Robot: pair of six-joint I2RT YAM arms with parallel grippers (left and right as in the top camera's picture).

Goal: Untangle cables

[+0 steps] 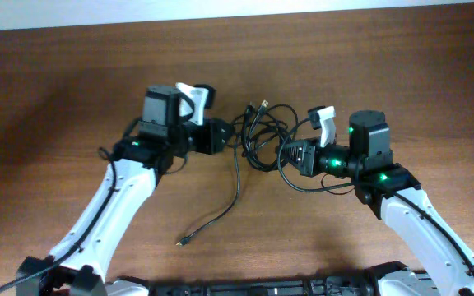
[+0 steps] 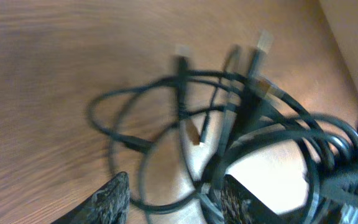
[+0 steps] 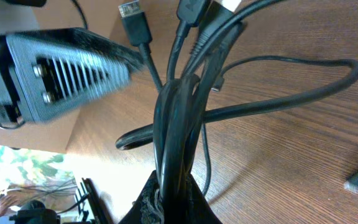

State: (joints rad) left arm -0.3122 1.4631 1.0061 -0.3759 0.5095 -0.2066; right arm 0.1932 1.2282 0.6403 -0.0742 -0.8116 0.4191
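A bundle of several cables is pinched in my right gripper, so my left gripper should take hold of the knot before my right gripper opens and takes just one cord.
The cables are thin black cords tangled in a knot of loops at the table's middle, between my two grippers. One cord trails from the knot toward the front and ends in a small plug. My left gripper is at the knot's left side. In the left wrist view its fingers are open, with a loop of the cables lying between them. My right gripper is at the knot's right side. In the right wrist view it is shut on a bundle of the cables.
The wooden table spreads to both sides. Several plug ends stick up from the bundle near the left gripper's ribbed finger. The white wall edge runs along the back. The robot base bar lies at the front.
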